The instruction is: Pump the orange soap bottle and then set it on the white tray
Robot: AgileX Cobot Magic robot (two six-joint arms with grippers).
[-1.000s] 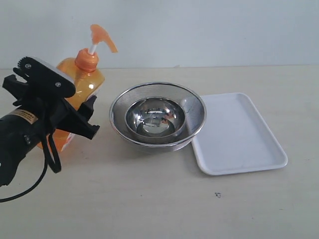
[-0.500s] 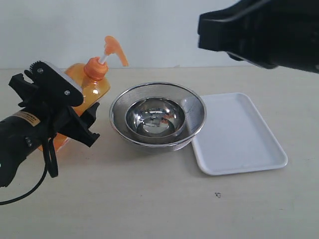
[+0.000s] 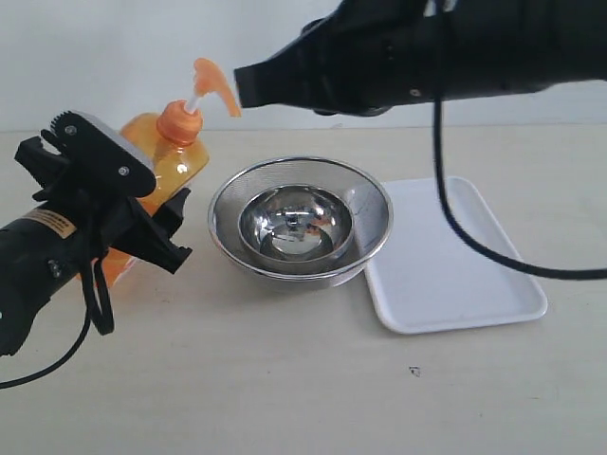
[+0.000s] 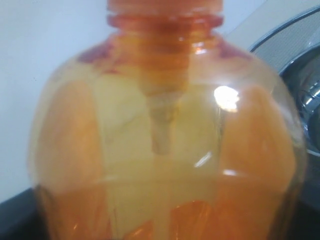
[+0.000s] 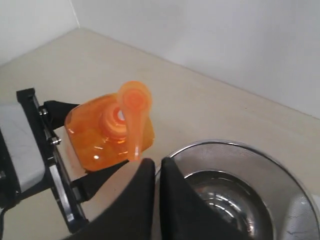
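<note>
Next, I lift my right gripper over the pump head [image 3: 205,68] and push down from above, because its closed fingers are beside the spout's end [image 3: 233,111].
The orange soap bottle [image 3: 180,163] leans at the far left of the table, its body filling the left wrist view [image 4: 160,150]. My left gripper [image 3: 152,227] is shut on the bottle's lower body. The orange pump head [image 3: 211,83] is raised, with its spout pointing right. My right gripper [image 3: 243,87] reaches in from the upper right, shut and holding nothing. Its tip [image 5: 155,165] sits right at the end of the spout [image 5: 134,145]; whether they touch I cannot tell. The white tray [image 3: 455,256] lies flat on the right.
A round steel strainer bowl [image 3: 372,204] with a smaller steel bowl [image 3: 296,223] inside stands between bottle and tray, touching the tray's left edge. The right arm's black cable [image 3: 474,237] hangs over the tray. A white wall runs behind the table.
The right arm has swung in from the upper right and leftward, bringing its shut tip to the pump spout. The bottle has shifted slightly in the left gripper.
</note>
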